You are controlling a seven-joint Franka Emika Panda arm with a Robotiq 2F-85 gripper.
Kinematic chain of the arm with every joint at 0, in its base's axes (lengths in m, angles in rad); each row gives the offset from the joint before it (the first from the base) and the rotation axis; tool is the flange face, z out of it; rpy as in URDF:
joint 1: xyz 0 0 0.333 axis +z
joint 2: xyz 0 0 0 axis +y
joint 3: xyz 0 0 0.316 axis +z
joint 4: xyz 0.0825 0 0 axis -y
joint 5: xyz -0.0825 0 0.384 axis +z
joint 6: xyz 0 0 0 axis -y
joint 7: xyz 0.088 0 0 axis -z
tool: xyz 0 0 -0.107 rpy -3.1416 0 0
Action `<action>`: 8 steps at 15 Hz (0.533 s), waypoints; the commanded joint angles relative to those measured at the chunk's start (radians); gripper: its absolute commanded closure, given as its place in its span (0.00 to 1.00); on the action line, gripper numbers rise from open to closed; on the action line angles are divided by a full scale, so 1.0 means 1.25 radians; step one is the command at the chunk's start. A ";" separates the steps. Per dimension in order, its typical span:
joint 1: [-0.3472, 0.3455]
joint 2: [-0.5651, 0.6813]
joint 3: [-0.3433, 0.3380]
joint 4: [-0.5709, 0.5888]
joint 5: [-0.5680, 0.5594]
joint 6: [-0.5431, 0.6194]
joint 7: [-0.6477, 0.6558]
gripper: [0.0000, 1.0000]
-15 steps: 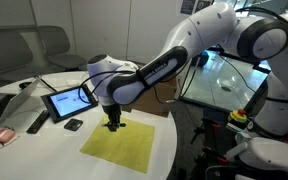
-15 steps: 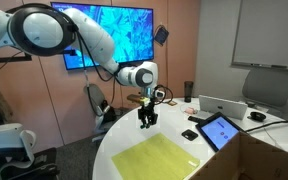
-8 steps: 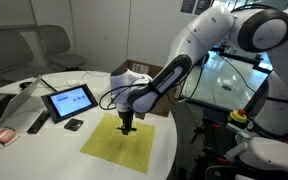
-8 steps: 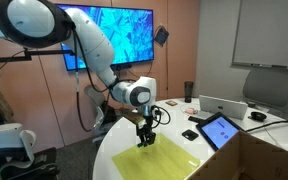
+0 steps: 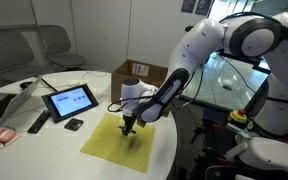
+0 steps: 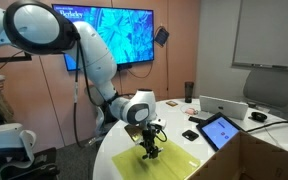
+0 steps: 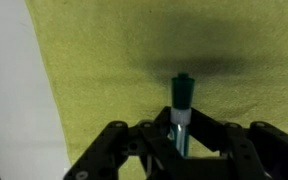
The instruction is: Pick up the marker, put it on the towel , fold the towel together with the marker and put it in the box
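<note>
The marker [image 7: 182,95] is low over the flat yellow-green towel [image 5: 124,143], well inside the towel's edges. My gripper keeps going down and lets go once the marker touches the towel.
A yellow-green towel [image 5: 122,147] lies flat on the white round table, also visible as the towel [image 6: 162,165] and filling the wrist view as the towel [image 7: 134,50]. My gripper [image 7: 181,135] is shut on a marker [image 7: 182,100] with a dark teal cap and white barrel, pointing down at the cloth. In both exterior views the gripper [image 5: 129,129] hangs low over the towel's far part, the gripper [image 6: 150,151] just above the cloth. The brown cardboard box [image 5: 136,75] with a white label stands behind the towel.
A black-framed tablet [image 5: 68,101] stands left of the towel, with a small black object [image 5: 73,124] and a remote-like item [image 5: 37,123] near it. The tablet [image 6: 220,130] and a laptop [image 6: 224,106] sit toward the table's far side. The table edge [image 5: 166,150] lies right of the towel.
The arm has carried the marker a short way across the towel and lowered it close to the cloth. The grip on the marker stayed the same.
</note>
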 commanded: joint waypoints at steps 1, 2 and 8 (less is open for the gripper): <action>0.038 0.016 -0.038 -0.007 -0.002 0.049 0.039 0.87; 0.043 0.023 -0.044 -0.003 -0.003 0.050 0.041 0.87; 0.093 0.055 -0.077 0.007 -0.010 0.054 0.065 0.87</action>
